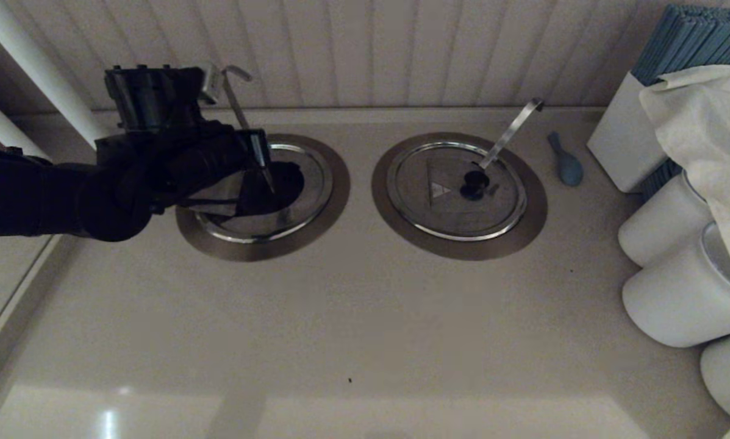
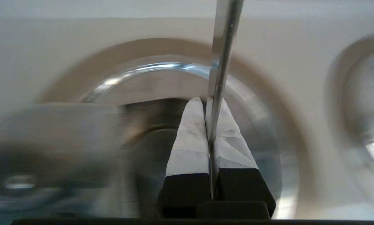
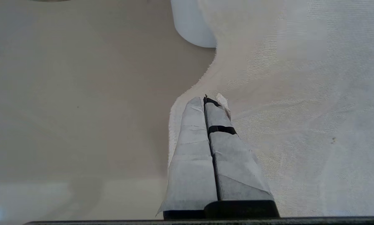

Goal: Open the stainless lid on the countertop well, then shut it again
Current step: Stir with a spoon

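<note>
The ladle rod [image 1: 235,101] in the robot's left gripper is in the way of the stainless lid, so the robot should first swing the rod across and lean it on the opposite rim [image 1: 314,153].
The countertop well [image 1: 323,177] on the left shows its dark hollow, ringed by the shiny rim and brown-grey collar. The stainless lid [image 1: 215,206] is folded up on the well's left side and stands tilted; in the left wrist view the lid [image 2: 55,125] is a blurred steel slab. The thin hooked ladle rod [image 1: 238,103] rises from the hollow. My left gripper [image 1: 261,157] hangs over the well, shut on this rod [image 2: 221,62], which runs along the seam between the taped fingers [image 2: 190,140]. The lid's knob is hidden. My right gripper [image 3: 205,100] is shut and empty above a white cloth.
The twin lid [image 1: 444,195] lies closed on the right well, with a flat ladle handle [image 1: 511,131] sticking out. A blue spoon [image 1: 565,161], a white box [image 1: 621,140], white cylinders [image 1: 676,292] and a draped cloth [image 1: 706,122] crowd the right side. A panelled wall runs behind.
</note>
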`<state>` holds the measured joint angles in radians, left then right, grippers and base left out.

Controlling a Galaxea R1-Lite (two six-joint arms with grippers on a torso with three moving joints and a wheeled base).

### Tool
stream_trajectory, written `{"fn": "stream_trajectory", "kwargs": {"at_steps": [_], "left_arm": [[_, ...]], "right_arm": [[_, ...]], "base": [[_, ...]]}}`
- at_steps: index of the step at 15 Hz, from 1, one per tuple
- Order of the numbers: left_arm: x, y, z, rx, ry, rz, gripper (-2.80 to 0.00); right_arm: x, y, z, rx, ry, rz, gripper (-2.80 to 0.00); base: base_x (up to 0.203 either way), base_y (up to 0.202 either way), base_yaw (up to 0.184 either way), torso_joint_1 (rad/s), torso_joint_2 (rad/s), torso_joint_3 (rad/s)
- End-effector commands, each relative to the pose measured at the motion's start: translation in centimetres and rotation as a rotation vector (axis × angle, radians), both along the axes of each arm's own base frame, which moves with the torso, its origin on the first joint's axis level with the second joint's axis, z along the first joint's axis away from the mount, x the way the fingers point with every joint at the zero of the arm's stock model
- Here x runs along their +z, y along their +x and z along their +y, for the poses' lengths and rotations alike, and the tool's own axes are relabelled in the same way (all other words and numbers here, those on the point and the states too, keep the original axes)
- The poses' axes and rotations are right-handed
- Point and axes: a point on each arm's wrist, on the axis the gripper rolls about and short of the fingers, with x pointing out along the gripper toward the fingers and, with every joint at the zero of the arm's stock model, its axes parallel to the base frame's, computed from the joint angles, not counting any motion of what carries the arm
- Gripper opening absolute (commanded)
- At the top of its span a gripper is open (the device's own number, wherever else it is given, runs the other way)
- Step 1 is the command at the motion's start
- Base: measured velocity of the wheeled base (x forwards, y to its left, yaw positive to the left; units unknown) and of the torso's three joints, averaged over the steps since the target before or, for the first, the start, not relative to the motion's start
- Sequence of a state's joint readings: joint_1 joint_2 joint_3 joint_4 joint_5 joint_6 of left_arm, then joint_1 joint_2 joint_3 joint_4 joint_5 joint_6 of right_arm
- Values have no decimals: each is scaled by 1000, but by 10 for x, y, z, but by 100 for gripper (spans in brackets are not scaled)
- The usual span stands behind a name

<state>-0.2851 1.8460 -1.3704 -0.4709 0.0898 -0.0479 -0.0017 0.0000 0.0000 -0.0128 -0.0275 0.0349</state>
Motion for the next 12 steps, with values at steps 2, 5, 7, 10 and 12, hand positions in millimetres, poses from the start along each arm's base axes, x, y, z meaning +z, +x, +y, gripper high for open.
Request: {"fn": "stream_trajectory", "kwargs": {"at_steps": [2,5,7,10,12], "left_arm": [[-9,4,2,49,139,-4,-280],[-14,15,0,134,189,-9,-280],[-10,26,-4,153,129,-87,-280],[-6,34,-10,184,37,-131,-280],[0,26,-19,131,-47,-123,-280]], "right_arm": [[0,0,0,0,0,0,-280],[0,0,0,0,0,0,-280],[0,0,0,0,0,0,-280],[0,0,0,0,0,-1,-280],[0,0,0,0,0,0,-280]], "base": [[0,0,0,0,0,0],[0,0,0,0,0,0],[0,0,0,0,0,0],[0,0,0,0,0,0],[0,0,0,0,0,0]]}}
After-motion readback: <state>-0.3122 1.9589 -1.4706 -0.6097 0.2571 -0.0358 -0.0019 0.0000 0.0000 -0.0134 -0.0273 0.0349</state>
